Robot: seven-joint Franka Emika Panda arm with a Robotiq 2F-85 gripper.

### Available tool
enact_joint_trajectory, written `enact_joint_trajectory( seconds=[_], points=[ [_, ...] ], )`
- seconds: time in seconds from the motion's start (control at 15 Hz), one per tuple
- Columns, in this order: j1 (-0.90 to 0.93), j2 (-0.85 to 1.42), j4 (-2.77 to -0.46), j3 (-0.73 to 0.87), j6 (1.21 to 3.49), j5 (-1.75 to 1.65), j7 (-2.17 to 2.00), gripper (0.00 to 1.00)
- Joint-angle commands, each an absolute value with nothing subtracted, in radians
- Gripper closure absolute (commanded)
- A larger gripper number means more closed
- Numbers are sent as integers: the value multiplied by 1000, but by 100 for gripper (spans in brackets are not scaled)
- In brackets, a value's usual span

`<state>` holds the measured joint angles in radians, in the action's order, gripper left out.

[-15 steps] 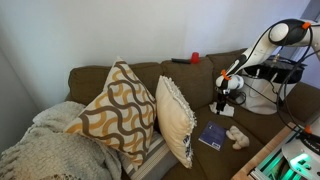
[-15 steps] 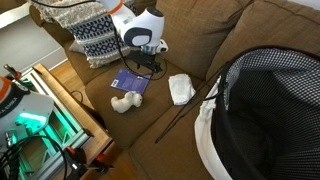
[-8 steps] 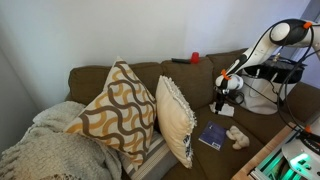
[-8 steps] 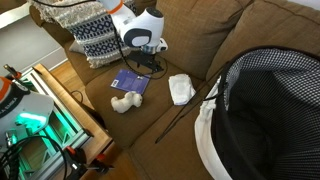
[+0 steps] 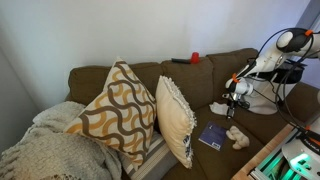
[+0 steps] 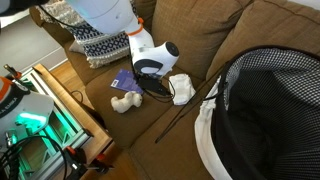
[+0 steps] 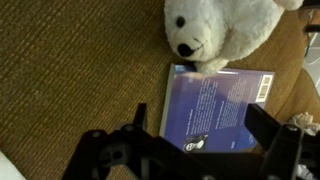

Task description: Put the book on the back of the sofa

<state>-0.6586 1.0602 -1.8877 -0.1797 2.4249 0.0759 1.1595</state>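
Observation:
The book is lying flat and its broad cover [image 7: 216,112] faces my open gripper, so I should move in low and pinch its long edge [image 7: 168,102] before I pick it up.
A blue book [image 5: 211,136] lies flat on the sofa seat; it also shows in an exterior view [image 6: 127,84] and in the wrist view [image 7: 215,108]. My gripper [image 5: 237,101] hangs over the seat just beyond the book, and in an exterior view [image 6: 152,84] it is right beside the book. In the wrist view my gripper [image 7: 203,125] is open and empty, with its jaws wide on either side of the book's lower half, above it. The brown sofa back [image 5: 190,72] runs behind the seat.
A white plush bear [image 7: 220,30] [image 5: 237,136] [image 6: 124,102] lies next to the book. A white cloth [image 6: 181,88] lies on the seat. A red object [image 5: 195,58] and a dark remote [image 5: 180,61] sit on the sofa back. Patterned cushions [image 5: 120,110] and a mesh basket [image 6: 270,100] are nearby.
The arm has swung across the seat and the gripper has come down closer over the book. The book, bear and cloth have not moved.

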Motion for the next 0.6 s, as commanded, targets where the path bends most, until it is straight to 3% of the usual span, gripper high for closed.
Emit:
enact_joint_trajectory(
  seconds=[0.0,0.2,0.53],
  points=[
    [-714,1127,-1803,-196,2350,113,1308,0],
    [-683,1109,-1822,-167,2368,121,1293,0],
    [-712,1191,-1713,-278,2286,261,1360,0]
  ],
)
